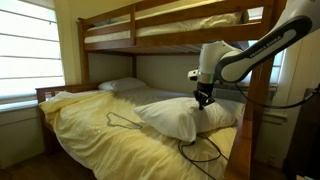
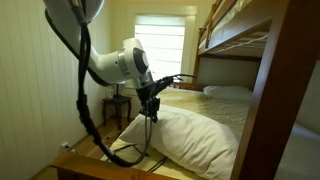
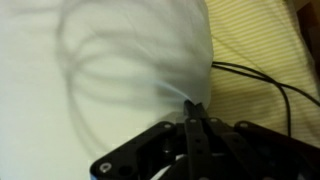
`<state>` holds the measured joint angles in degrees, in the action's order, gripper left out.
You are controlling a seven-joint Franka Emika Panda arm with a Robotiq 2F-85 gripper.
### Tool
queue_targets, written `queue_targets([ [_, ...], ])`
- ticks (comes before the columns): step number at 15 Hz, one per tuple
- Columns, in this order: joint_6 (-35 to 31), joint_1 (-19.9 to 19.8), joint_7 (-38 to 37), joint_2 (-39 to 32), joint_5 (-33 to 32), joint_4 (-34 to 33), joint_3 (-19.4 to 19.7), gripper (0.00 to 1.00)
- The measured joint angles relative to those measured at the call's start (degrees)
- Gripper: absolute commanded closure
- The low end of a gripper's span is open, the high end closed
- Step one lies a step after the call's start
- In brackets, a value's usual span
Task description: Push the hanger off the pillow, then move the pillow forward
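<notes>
The pillow's edge is in my gripper's fingers and the hanger lies clear on the blanket. My gripper should go on pulling toward the wooden bed rail before it lets go there.
The pillow is large, plump and cream-white, and lies on the yellow blanket of the lower bunk. It also shows in the other exterior view and fills the left of the wrist view. My gripper is shut, and its fingertips hold the pillow's edge. A thin wire hanger appears to lie on the blanket beside the pillow, apart from the gripper. Faint grey curves on the pillow in the wrist view are too blurred to name.
A black cable loops over the blanket near the pillow and shows in the wrist view. A flatter greyish-white pillow lies at the head of the bed. The upper bunk hangs overhead. A wooden post stands close by.
</notes>
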<state>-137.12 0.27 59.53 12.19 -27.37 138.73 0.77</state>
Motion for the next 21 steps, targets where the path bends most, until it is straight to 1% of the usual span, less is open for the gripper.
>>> queue_targets([
  [5,0.0,1.7,6.3,2.9,1.3,5.4,0.0,1.00],
  [9,0.0,2.5,8.5,4.6,1.7,8.5,0.0,0.99],
  [12,-0.1,1.8,7.4,5.6,1.5,8.8,0.0,0.99],
  [18,-0.4,1.8,7.2,5.6,1.5,8.9,0.0,1.00],
  [19,0.1,1.8,7.3,5.3,1.5,8.6,-0.2,1.00],
  [21,5.2,2.2,7.7,4.9,1.1,7.2,-1.5,1.00],
])
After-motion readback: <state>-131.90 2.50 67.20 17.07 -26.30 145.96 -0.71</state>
